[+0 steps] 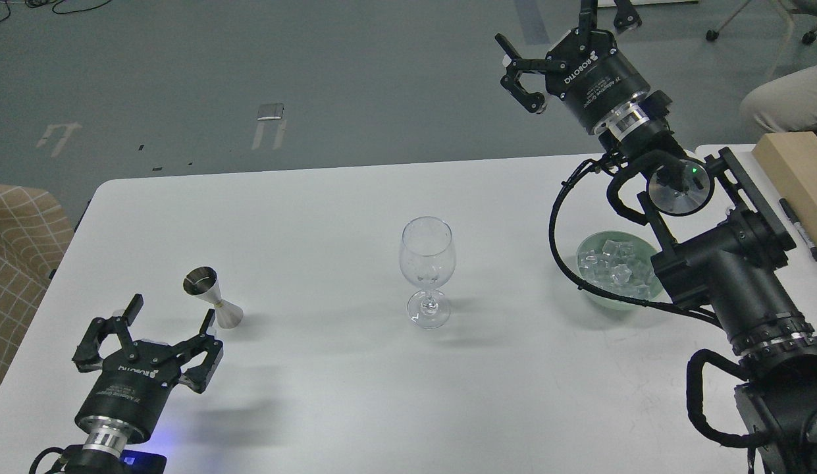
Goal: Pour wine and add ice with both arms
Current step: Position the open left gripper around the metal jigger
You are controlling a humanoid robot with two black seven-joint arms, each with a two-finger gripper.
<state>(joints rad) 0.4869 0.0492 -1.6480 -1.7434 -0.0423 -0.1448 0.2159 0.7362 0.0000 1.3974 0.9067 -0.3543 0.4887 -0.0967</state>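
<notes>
The small steel jigger (213,297) stands cup up with a grey sheen inside (200,280). I should expect clear liquid to pour out when I tip it.
An empty wine glass (428,260) stands upright at the middle of the white table (316,395). Clear ice cubes (612,264) lie in a pale green bowl (591,294) at the right, partly hidden by my right arm. A small steel jigger (210,299) stands at the left. My left gripper (172,311) is open and empty, low at the near left, just in front of the jigger and apart from it. My right gripper (565,31) is open and empty, raised high beyond the table's far edge, above and behind the bowl.
A wooden block (796,171) and a black marker (800,230) lie at the table's right edge. A seated person's knee (783,99) shows at the far right. A checked cushion (20,243) sits off the table's left edge.
</notes>
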